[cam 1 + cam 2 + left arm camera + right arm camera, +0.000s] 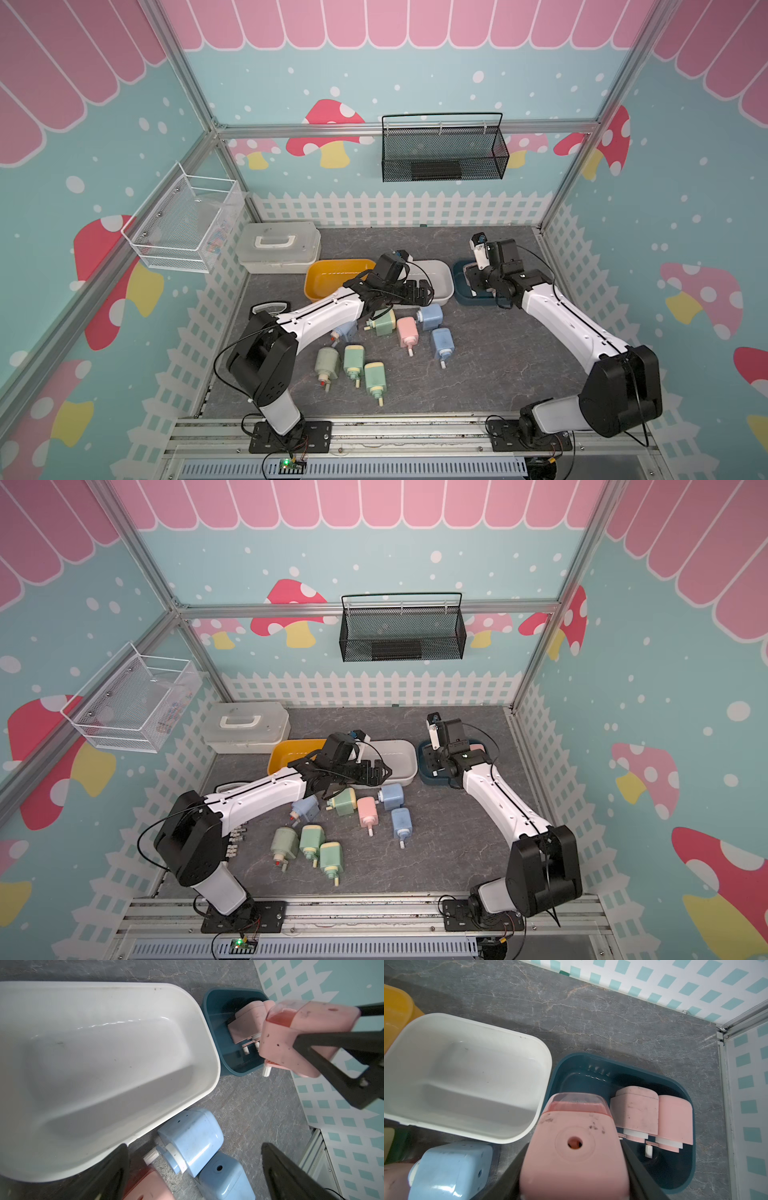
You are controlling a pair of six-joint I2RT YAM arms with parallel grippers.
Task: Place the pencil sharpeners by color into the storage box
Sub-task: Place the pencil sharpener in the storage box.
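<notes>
The space [582,1083] beside the pink sharpeners inside is open, so my right gripper keeps lowering its pink sharpener to the teal box's bottom [603,1090] and lets go there.
My right gripper [574,1167] is shut on a pink pencil sharpener [571,1126], held over the near end of the dark teal storage box [591,1061]. Two pink sharpeners [652,1113] lie in that box. The white box [444,278] and the yellow box [316,274] beside it hold nothing. My left gripper [193,1146] hangs open by the white box's front rim, above two blue sharpeners [193,1136]. On the table in front lie several green sharpeners [354,359], one pink [407,330] and blue ones [442,343]; one blue [305,808] is half under my left arm.
A lidded white case with a handle [278,247] stands behind the yellow box. A black-and-white tool [270,307] lies by the left fence. A white wire basket [183,224] hangs on the left wall and a black mesh basket [442,149] on the back wall.
</notes>
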